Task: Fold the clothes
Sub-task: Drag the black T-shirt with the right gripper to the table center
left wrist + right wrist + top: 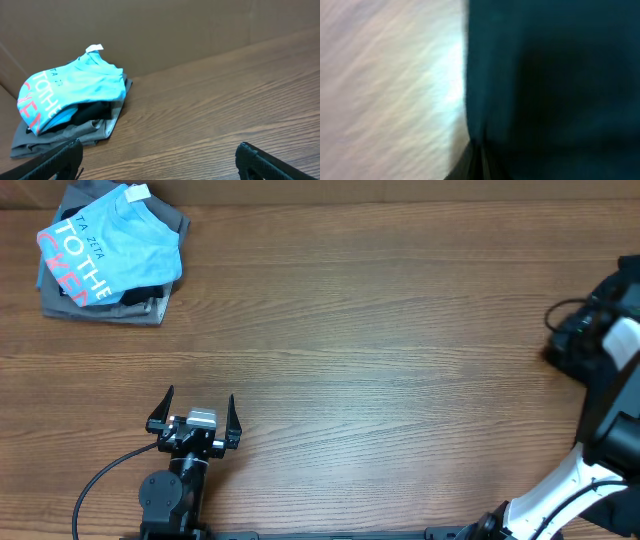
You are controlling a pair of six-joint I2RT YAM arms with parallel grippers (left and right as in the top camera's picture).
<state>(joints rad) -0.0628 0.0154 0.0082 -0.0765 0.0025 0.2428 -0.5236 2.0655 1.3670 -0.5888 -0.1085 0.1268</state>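
The robot's right gripper is holding the dark cloth's edge [476, 107] and the table's middle [330, 370] is clear, so the robot should go on pulling until the cloth stretches across it, then let go.
Dark cloth, the clothes [555, 75], fills the right half of the blurred right wrist view, with pale table surface to its left. The cloth gathers to a point at the bottom, where my right gripper [479, 150] is shut on it. In the overhead view the right arm [600, 380] stands at the table's right edge; its fingers and the cloth are not clear there. My left gripper [200, 394] is held well above the table near the front left with its jaws wide open and only bare wood between them [159, 147].
A pile of folded garments sits at the far left corner. On top is a light blue tee [110, 245] [70, 92] with pink and white lettering, over grey garments [150, 305] [95, 132]. A brown wall [175, 30] rises behind the table.
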